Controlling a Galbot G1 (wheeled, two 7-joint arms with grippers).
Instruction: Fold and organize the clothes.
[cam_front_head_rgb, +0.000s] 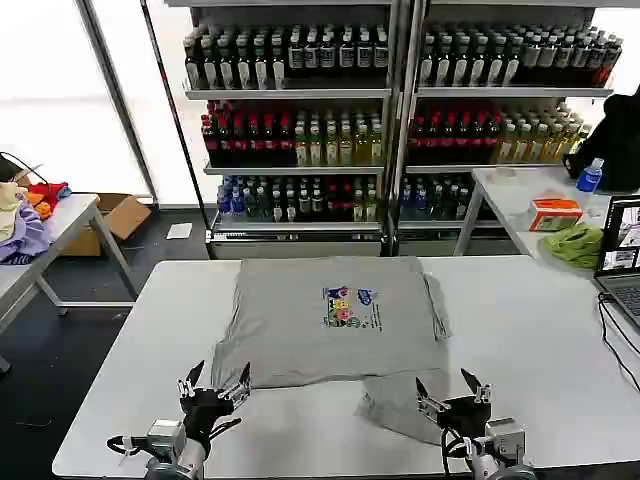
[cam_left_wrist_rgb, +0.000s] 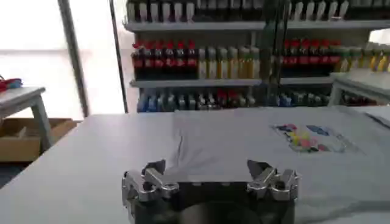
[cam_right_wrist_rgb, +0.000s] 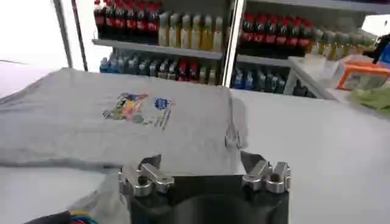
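The chest print is close beyond the clothes' limp near edge, so I expect the near edge to fold over and cover part of the print when I fold.
The clothes, a light grey T-shirt with a small multicolour chest print, lie spread on the white table, print side up. One part of the shirt juts toward the front edge on the right. My left gripper hovers open at the shirt's near left corner, nothing between its fingers. My right gripper stands open just right of the jutting part. In the left wrist view the left gripper faces the shirt. In the right wrist view the right gripper faces the shirt.
A laptop and cable sit at the table's right edge. A side table at right holds an orange box, a lime-green cloth and a bottle. Coloured garments lie on a left table. Bottle shelves stand behind.
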